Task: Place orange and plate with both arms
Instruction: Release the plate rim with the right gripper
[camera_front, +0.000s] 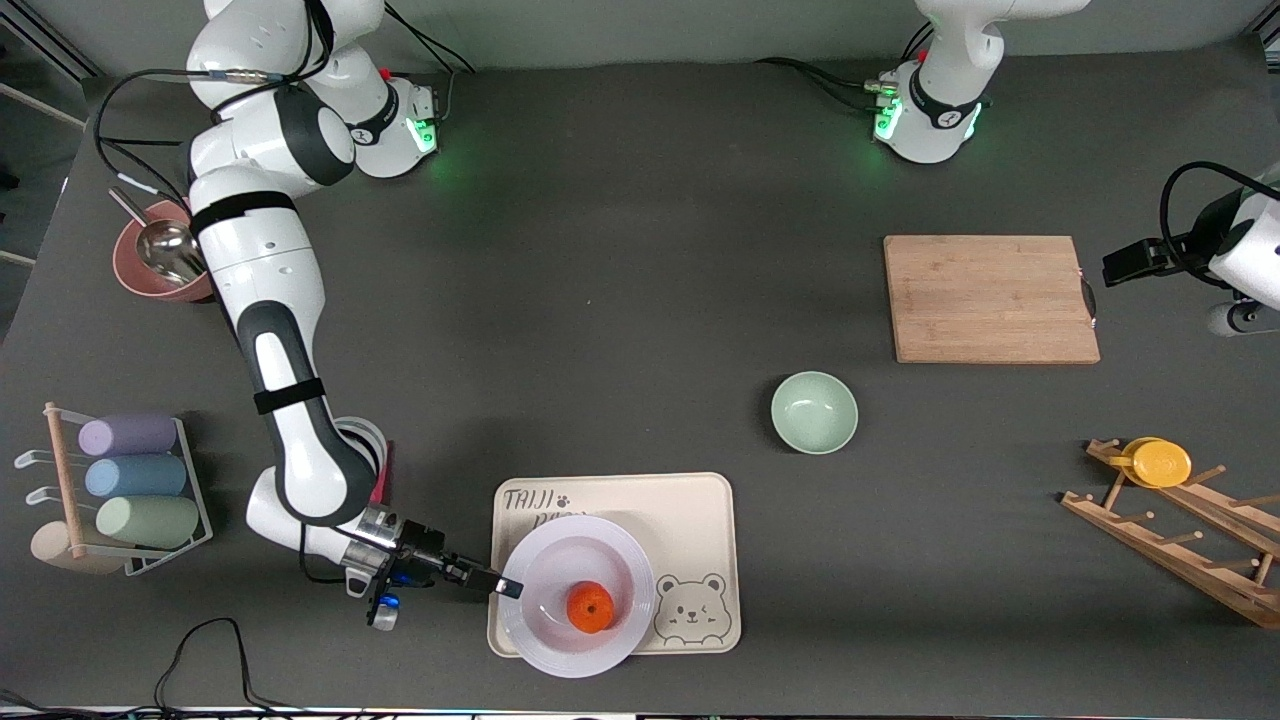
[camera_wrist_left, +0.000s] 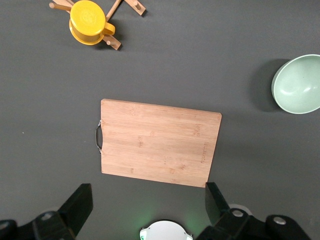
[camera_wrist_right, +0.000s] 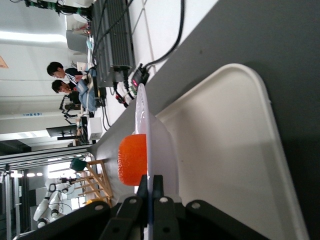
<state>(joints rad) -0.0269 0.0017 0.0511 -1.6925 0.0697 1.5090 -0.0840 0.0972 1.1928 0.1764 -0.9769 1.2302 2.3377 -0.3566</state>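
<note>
The robot's right gripper should carry on going toward the bear (camera_front: 672, 576) until the plate rests there, since the orange sits in the level plate (camera_front: 590, 607) and the tray is clear that way.
The plate (camera_front: 560, 560), white and glossy, is held just above the cream bear tray (camera_front: 700, 520) and overhangs its near edge. The orange (camera_front: 590, 607) sits in the plate. My right gripper (camera_front: 505, 586) is shut on the plate's rim at the side toward the right arm's end. In the right wrist view the fingers (camera_wrist_right: 159, 186) pinch the thin rim of the plate (camera_wrist_right: 162, 145), with the orange (camera_wrist_right: 132, 159) just past them and the tray (camera_wrist_right: 225, 150) beside it. My left gripper (camera_wrist_left: 148, 202) is open, high over the table by the wooden cutting board (camera_wrist_left: 159, 150).
A mint-green bowl (camera_front: 814, 412) stands between the tray and the cutting board (camera_front: 990, 298). A wooden rack with a yellow cup (camera_front: 1160, 463) is at the left arm's end. A rack of pastel cups (camera_front: 130, 478) and a pink bowl with a ladle (camera_front: 160, 262) are at the right arm's end.
</note>
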